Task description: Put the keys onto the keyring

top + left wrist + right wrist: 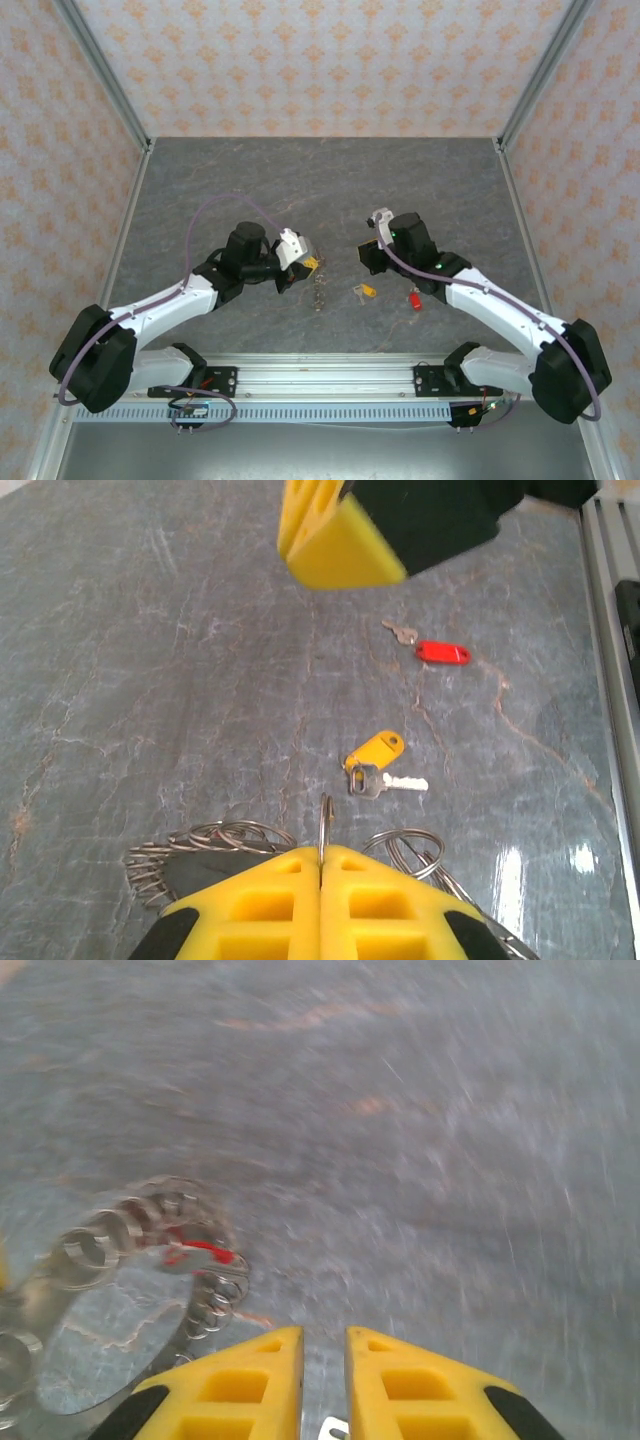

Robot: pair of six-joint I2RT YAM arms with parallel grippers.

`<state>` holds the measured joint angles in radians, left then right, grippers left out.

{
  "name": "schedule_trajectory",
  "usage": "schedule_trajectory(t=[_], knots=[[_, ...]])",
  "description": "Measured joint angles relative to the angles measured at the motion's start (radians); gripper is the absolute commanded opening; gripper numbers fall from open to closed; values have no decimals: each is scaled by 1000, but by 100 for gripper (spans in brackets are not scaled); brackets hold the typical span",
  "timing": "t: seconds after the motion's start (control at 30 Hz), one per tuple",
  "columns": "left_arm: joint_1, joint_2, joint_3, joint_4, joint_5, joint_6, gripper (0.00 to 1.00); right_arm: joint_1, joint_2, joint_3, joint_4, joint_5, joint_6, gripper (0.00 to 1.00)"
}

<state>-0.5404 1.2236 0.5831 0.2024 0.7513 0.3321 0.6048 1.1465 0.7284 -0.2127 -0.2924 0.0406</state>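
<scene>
The yellow-tagged key is clear of the keyring, so the robot's right gripper keeps bringing its open fingers down toward the key's head until they straddle it.
My left gripper is shut on a thin wire loop of the keyring, which stands edge-on between the yellow pads. More silver loops of the keyring hang below it and spread to both sides. A yellow-tagged key lies on the table just beyond, a red-tagged key farther right. My right gripper hovers opposite, open by a narrow gap with nothing in it. In its blurred view the keyring shows at the left.
The grey marbled table is walled by patterned panels on three sides. A metal rail carrying the arm bases runs along the near edge. Bare tabletop stretches behind both grippers.
</scene>
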Motion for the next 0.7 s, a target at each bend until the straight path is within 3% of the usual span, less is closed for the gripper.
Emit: schedule_trajectory(t=[0.2, 0.37, 0.7], knots=[[0, -6, -48, 97, -1, -73, 0, 0, 111, 1, -127, 24, 247, 22], [0, -13, -77, 148, -2, -108, 0, 0, 217, 28, -196, -26, 380, 27], [0, -13, -87, 190, -9, -133, 0, 16, 329, 82, -217, -53, 484, 27]])
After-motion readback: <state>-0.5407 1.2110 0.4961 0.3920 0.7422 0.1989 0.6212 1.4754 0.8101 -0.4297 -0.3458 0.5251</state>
